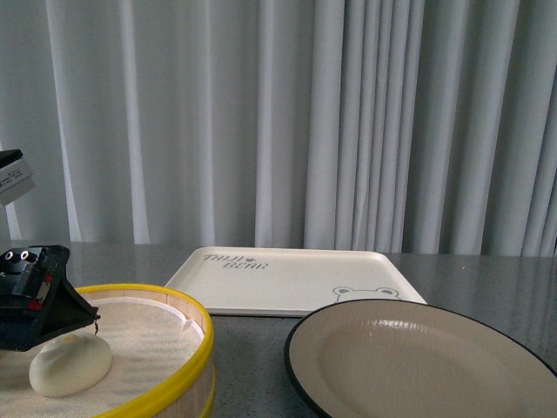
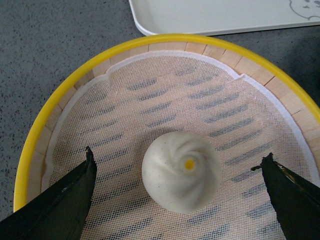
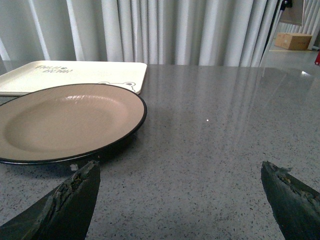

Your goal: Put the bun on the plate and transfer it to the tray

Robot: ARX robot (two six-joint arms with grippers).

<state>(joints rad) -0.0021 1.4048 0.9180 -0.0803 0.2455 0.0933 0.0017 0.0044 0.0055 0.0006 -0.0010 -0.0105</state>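
Note:
My gripper is about to lift where the mesh liner lies smooth around the bun's rounded edge (image 2: 150, 194). The bun will come loose and leave the liner flat.
The bun (image 2: 181, 171) is cream-white with a swirled top and a yellow dot, and it lies on the mesh liner of a yellow-rimmed bamboo steamer (image 2: 60, 105). My left gripper (image 2: 178, 162) is open with a finger on each side of the bun (image 1: 71, 364), not touching it. In the front view the left gripper (image 1: 83, 324) hangs just above the bun at the lower left. The plate (image 1: 418, 366), beige inside with a thin black rim, sits empty at the lower right. The cream tray (image 1: 287, 274) lies behind it. My right gripper (image 3: 178, 167) is open over bare table beside the plate (image 3: 65, 122).
The steamer (image 1: 187, 357) stands left of the plate, with a narrow gap of grey speckled table (image 1: 252, 366) between them. White curtains (image 1: 287, 113) hang behind the table. The tray (image 3: 70, 75) lies just beyond the plate in the right wrist view, and a cardboard box (image 3: 293, 40) sits far off.

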